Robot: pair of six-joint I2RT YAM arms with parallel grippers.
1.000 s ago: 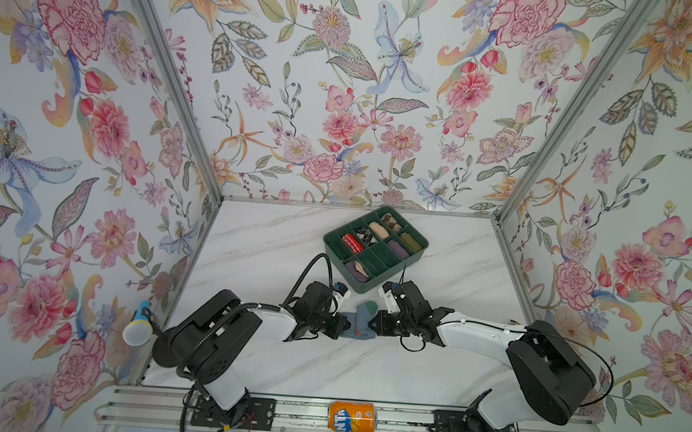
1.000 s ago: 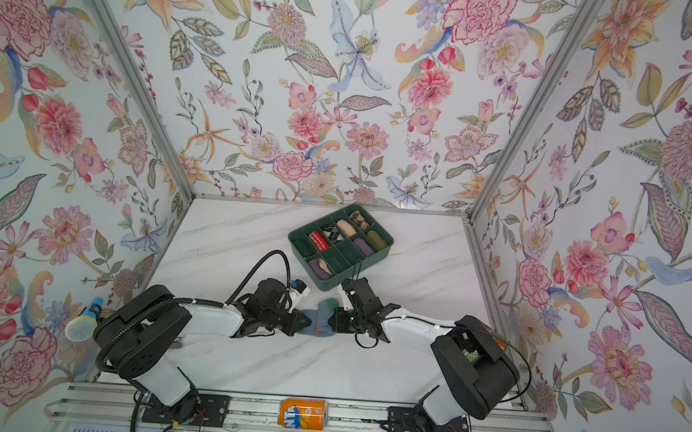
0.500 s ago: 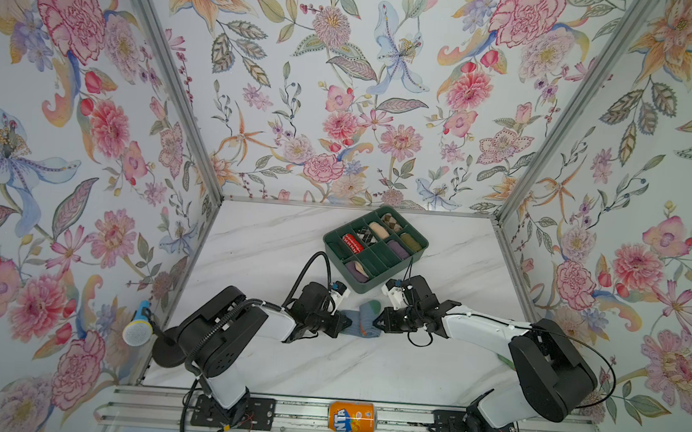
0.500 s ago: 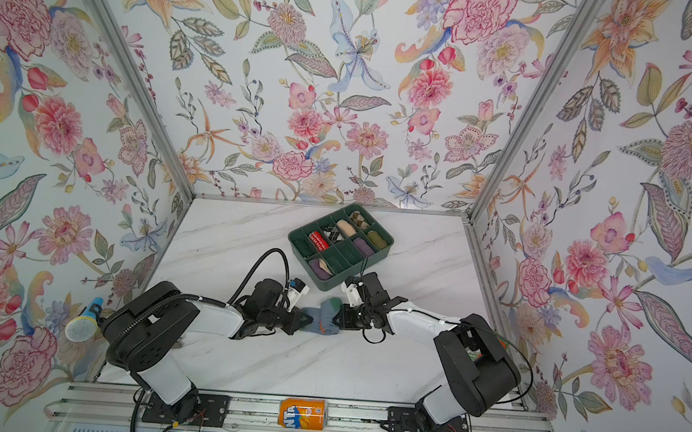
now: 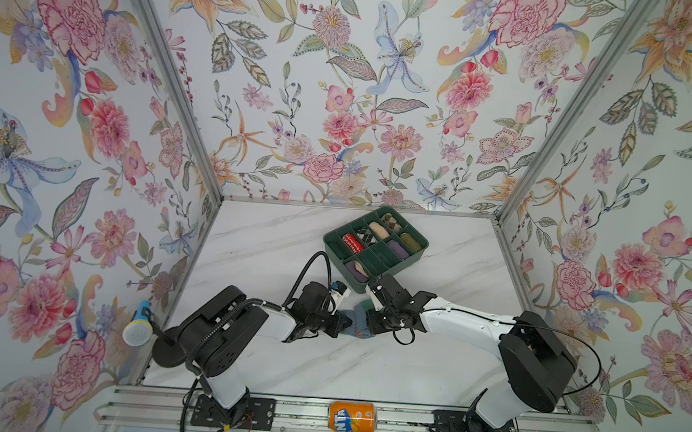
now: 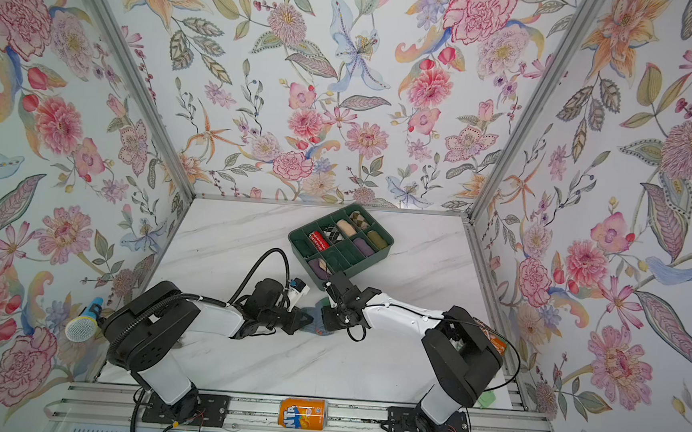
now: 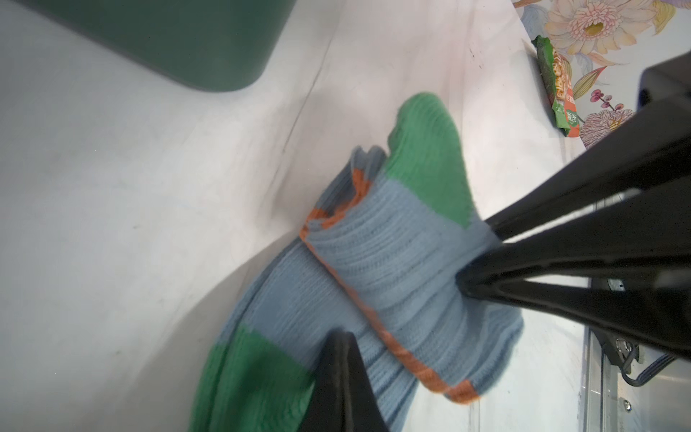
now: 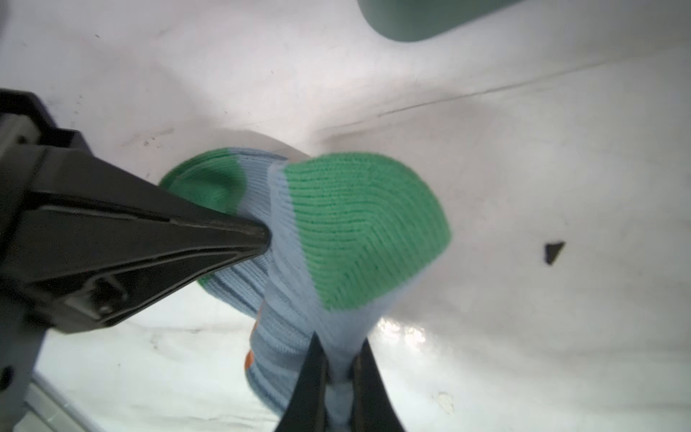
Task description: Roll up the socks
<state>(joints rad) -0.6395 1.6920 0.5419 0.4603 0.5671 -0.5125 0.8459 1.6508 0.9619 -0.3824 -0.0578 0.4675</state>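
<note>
My left gripper presses the lower layer (image 7: 306,306) short of the folded cuff, so my left gripper should move over and pin the cuff (image 7: 389,295) before my right gripper opens.
The socks (image 5: 360,321) (image 6: 315,319) are a grey-blue ribbed bundle with green toe and heel and orange stripes. They sit mid-table, pinched between both arms. In the right wrist view my right gripper (image 8: 339,374) is shut on a stretched blue layer of the socks (image 8: 359,232) below the green patch. My left gripper (image 7: 338,338) is shut, and its tip is pushed into the folds of the socks (image 7: 392,262); no fabric shows between its jaws. In both top views the left gripper (image 5: 346,324) (image 6: 308,319) and right gripper (image 5: 369,321) (image 6: 325,317) meet at the bundle.
A green divided tray (image 5: 422,247) (image 6: 389,245) holding several rolled socks stands just behind the grippers. An orange can (image 5: 351,416) lies on the front rail. A microphone (image 5: 137,329) stands at the left edge. A snack packet (image 7: 559,89) lies by the right wall.
My right wrist has swung a little left and toward the tray, keeping its hold on the sock fabric. The left gripper has stayed almost in place.
</note>
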